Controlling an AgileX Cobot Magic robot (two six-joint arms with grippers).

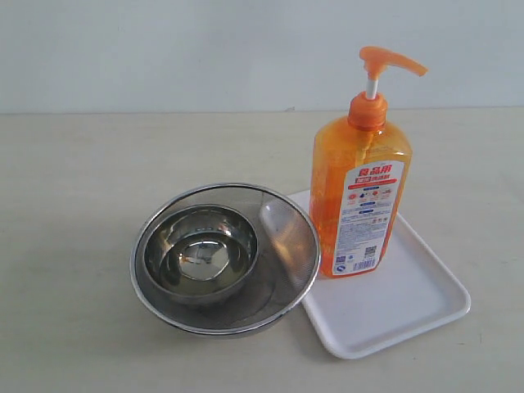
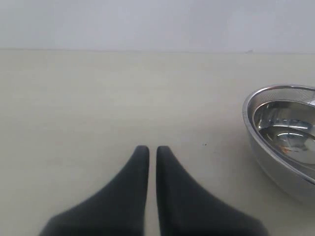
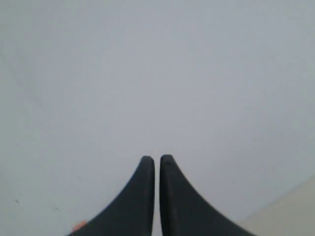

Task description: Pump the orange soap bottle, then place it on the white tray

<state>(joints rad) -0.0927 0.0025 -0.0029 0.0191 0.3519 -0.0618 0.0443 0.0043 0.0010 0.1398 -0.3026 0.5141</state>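
The soap bottle stands at the tray's edge beside the strainer, so next my right gripper takes the bottle's neck (image 1: 368, 111) and moves the bottle toward the tray's middle.
The orange soap bottle (image 1: 360, 184) stands upright on the white tray (image 1: 409, 307), at the tray's left part, its pump nozzle (image 1: 389, 61) pointing right. Neither gripper shows in the exterior view. In the left wrist view my left gripper (image 2: 152, 150) is shut with nothing between its dark fingers, low over bare table, apart from the steel bowls. My right gripper (image 3: 157, 160) is shut and empty too, facing a plain pale wall; a tiny orange speck (image 3: 78, 226) shows beside one finger.
A round steel mesh strainer (image 1: 225, 258) holding a smaller steel bowl (image 1: 201, 250) sits on the beige table, its rim overlapping the tray's left corner. The strainer (image 2: 283, 142) also appears in the left wrist view. A pale wall runs behind the table.
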